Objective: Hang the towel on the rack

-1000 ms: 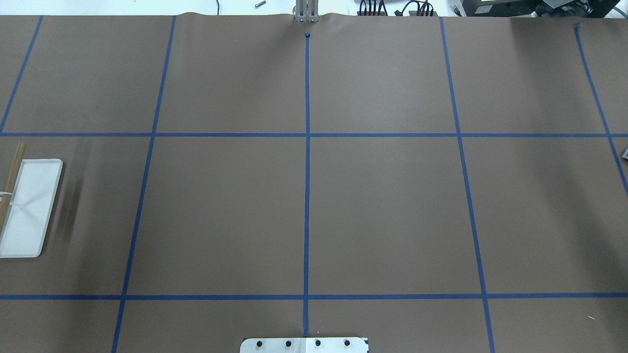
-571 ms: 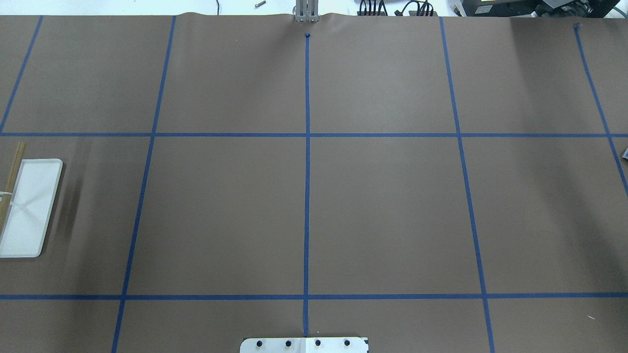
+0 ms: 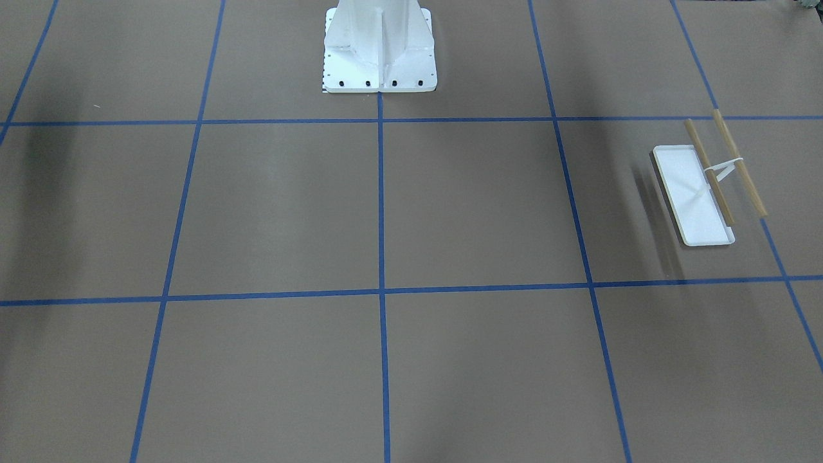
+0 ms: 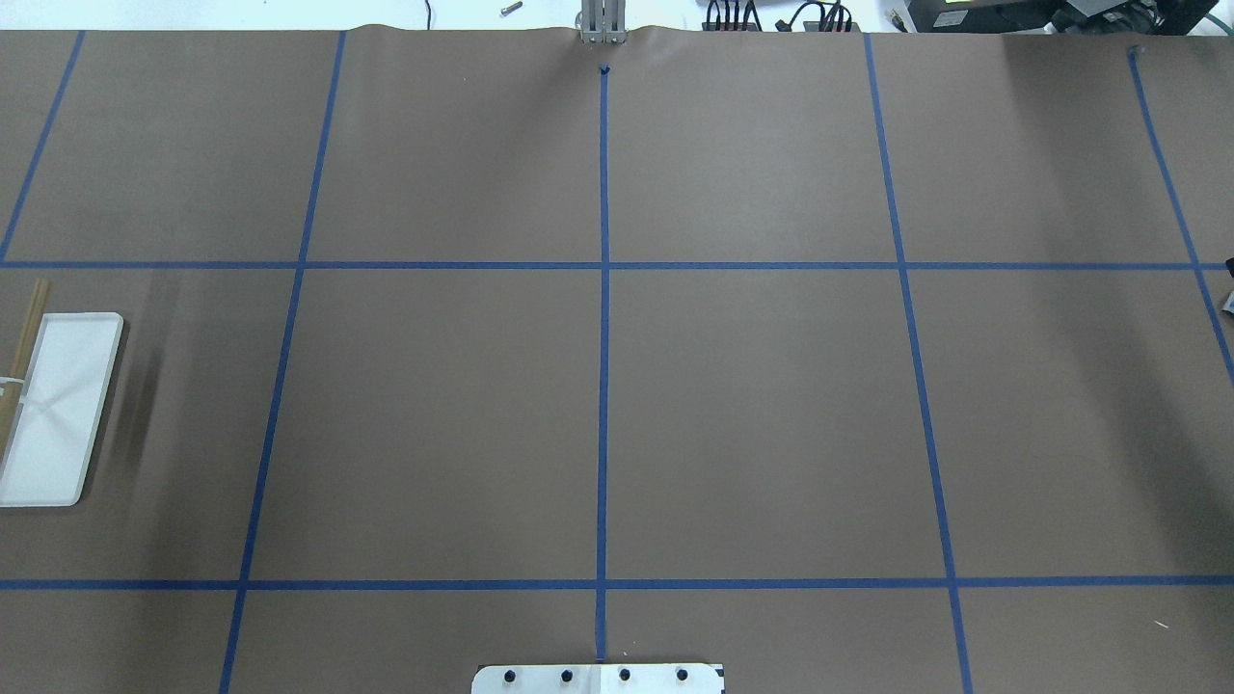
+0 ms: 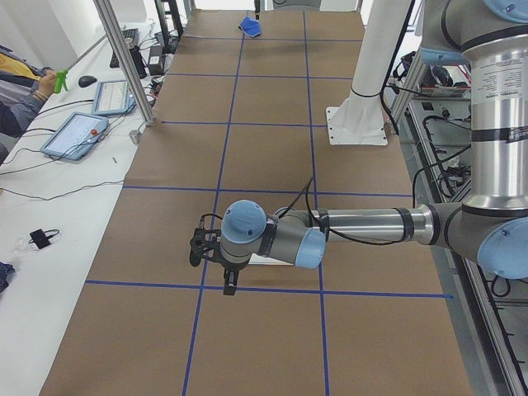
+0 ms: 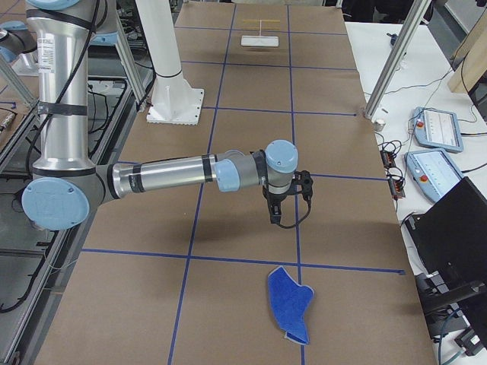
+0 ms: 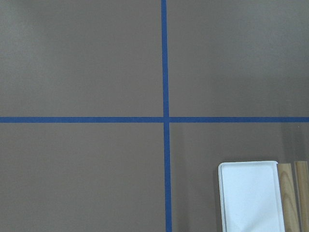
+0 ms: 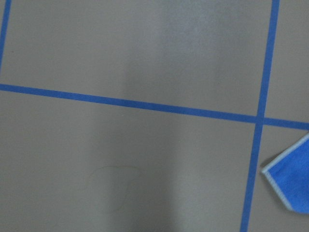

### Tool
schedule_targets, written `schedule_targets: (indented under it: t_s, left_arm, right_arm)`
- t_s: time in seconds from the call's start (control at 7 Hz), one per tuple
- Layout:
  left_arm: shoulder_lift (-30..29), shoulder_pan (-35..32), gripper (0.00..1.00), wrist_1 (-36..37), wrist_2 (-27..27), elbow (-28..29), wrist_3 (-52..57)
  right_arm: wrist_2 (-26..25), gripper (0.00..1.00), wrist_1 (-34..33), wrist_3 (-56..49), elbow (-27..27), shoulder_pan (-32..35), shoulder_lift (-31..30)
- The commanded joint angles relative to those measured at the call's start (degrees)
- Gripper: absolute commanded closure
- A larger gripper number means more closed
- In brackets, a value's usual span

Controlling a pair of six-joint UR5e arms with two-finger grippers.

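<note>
My right fingers should go on crossing open table until they close on the blue towel's free near end.
The blue towel [image 6: 289, 304] lies flat on the brown table at the robot's right end; it is small and far in the exterior left view [image 5: 250, 26], and one corner shows in the right wrist view [image 8: 292, 181]. The rack [image 3: 701, 193], a white tray with two wood dowel bars [image 3: 739, 164], stands bare at the robot's left end [image 4: 58, 405] [image 6: 261, 38] [image 7: 251, 195]. My left gripper [image 5: 228, 283] hovers beside the rack. My right gripper [image 6: 275, 218] hovers about one grid square short of the towel. I cannot tell whether either is open or shut.
The large white bolted pedestal [image 3: 379, 45] stands at the robot's side of the table [image 5: 367, 91] [image 6: 171, 76]. Blue tape lines [image 4: 603, 386] divide the brown surface. Tablets [image 5: 78, 132] and cables lie on the white side bench, and an aluminium post [image 6: 396, 61] stands at the table edge.
Almost nothing: a small dark shape has edged in at the right border of the overhead view. The rack has not moved.
</note>
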Motion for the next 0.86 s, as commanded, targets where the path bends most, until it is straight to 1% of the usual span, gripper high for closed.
schedule_targets:
  t_s: [0.0, 0.14, 0.29, 0.43, 0.57, 0.71]
  left_arm:
    - [1.4, 0.0, 0.02, -1.1, -0.1, -0.2, 0.2]
    - [1.6, 0.0, 0.01, -2.3, -0.1, 0.3, -0.2]
    - [1.6, 0.0, 0.02, -2.3, -0.1, 0.4, -0.2]
    - [1.6, 0.0, 0.02, -2.3, -0.1, 0.4, -0.1]
    - [1.5, 0.0, 0.02, -2.3, -0.1, 0.9, 0.0]
    - [1.5, 0.0, 0.02, -2.4, 0.0, 1.2, 0.1]
  right_arm:
    - [-3.2, 0.00, 6.8, -17.7, -18.2, 2.5, 7.9]
    - [-3.2, 0.00, 6.5, -26.7, -25.5, 5.3, 12.3]
    - [-3.2, 0.00, 6.4, -32.1, -31.0, 7.1, 15.6]
    - [-3.3, 0.00, 6.7, -35.9, -36.0, 7.5, 17.7]
    - [-5.2, 0.00, 6.8, -41.8, -41.0, 7.5, 20.6]
    - [-6.1, 0.00, 7.3, -43.8, -45.6, 7.3, 22.3]
